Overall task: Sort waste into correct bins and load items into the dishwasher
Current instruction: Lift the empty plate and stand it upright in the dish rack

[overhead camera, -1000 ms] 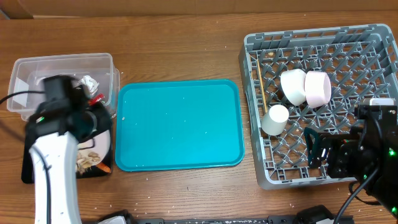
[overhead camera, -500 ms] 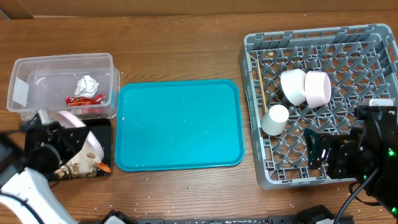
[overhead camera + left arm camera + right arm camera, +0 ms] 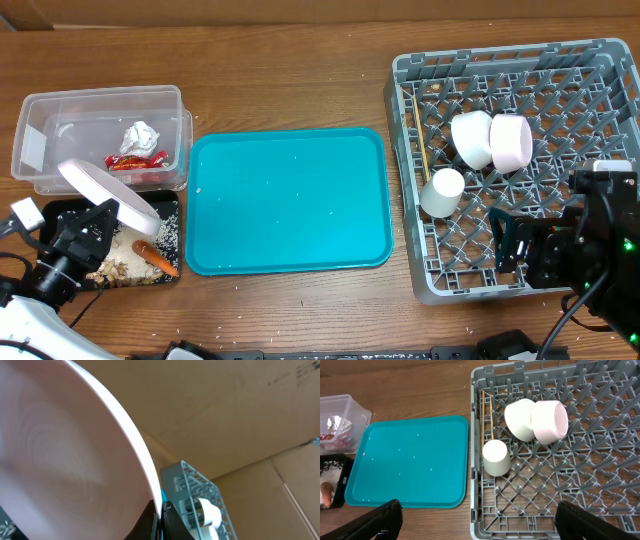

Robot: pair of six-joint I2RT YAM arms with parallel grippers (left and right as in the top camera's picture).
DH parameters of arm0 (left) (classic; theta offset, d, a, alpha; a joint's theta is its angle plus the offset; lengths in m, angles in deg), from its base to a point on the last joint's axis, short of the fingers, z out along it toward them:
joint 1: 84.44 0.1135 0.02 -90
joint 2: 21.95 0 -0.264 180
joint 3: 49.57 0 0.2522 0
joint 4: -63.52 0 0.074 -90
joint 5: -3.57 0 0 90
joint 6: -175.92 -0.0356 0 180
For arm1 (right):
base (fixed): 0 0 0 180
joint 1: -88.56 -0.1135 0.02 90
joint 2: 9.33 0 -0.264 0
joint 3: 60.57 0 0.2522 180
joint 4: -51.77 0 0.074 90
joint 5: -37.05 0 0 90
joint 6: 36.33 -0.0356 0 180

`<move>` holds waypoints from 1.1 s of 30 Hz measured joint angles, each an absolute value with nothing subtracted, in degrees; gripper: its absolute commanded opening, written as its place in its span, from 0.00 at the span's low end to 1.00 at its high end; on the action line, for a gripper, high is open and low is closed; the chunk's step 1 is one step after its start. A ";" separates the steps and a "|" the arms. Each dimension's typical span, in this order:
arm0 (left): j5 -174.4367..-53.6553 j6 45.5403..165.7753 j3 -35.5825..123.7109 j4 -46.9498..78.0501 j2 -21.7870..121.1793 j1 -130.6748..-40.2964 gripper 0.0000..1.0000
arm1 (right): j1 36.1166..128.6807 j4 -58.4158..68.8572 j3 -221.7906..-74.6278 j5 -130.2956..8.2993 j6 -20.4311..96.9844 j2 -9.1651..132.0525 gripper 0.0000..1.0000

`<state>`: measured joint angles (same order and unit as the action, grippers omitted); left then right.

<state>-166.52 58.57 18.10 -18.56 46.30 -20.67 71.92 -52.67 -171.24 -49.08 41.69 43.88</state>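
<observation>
The white plate [image 3: 108, 194] is empty, and the rack is open beside the bowls. My left gripper should continue to go to that gap [image 3: 424, 116] and let go of the plate standing there.
My left gripper [image 3: 100, 215] is shut on the rim of a white plate [image 3: 104, 189] and holds it tilted above the black tray [image 3: 150, 282]. The plate fills the left wrist view [image 3: 60, 450], with my fingers [image 3: 160, 522] pinching its edge. An orange carrot [image 3: 155, 257] and peanut shells [image 3: 122, 266] lie in the black tray. The clear tub [image 3: 60, 135] holds a tissue ball [image 3: 140, 134] and a red wrapper [image 3: 135, 160]. The grey rack [image 3: 600, 60] holds two bowls [image 3: 472, 138] [image 3: 512, 141], a cup [image 3: 441, 192] and chopsticks [image 3: 487, 417]. My right gripper [image 3: 510, 240] is open and empty over the rack's front.
A large teal tray [image 3: 288, 200] lies between the bins and the rack, with a few white crumbs on it. Wooden table shows all around. The rack's front corner [image 3: 485, 525] lies below my right gripper [image 3: 480, 530].
My left arm swung back from over the tub to the front left. The plate tipped up, and the carrot and scraps now lie in the black tray. The right arm has not moved.
</observation>
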 measured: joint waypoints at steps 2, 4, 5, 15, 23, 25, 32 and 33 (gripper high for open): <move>-167.03 58.26 18.10 -19.50 46.30 -20.67 0.04 | 71.92 -52.71 -171.24 -49.10 41.71 43.88 1.00; -167.03 58.22 18.10 -20.24 46.30 -20.67 0.04 | 71.92 -52.71 -171.24 -49.10 41.71 43.88 1.00; -167.03 58.15 18.10 -20.72 46.30 -20.69 0.04 | 71.92 -52.73 -171.24 -49.10 41.71 43.88 1.00; -171.53 62.92 17.70 1.94 46.21 -48.67 0.04 | 71.92 -52.91 -171.24 -49.10 41.71 43.88 1.00; -155.51 102.98 17.55 64.04 50.41 -86.06 0.04 | 71.92 -52.91 -171.06 -49.08 41.71 43.88 1.00; -149.50 112.03 17.81 74.53 52.61 -93.80 0.04 | 71.92 -52.93 -171.06 -49.08 41.66 43.88 1.00; -127.84 135.02 17.92 95.73 66.10 -112.29 0.04 | 71.92 -52.89 -171.06 -49.56 41.69 43.88 1.00; -125.46 137.36 17.90 98.29 68.74 -114.04 0.04 | 71.92 -52.97 -171.06 -49.58 41.69 43.88 1.00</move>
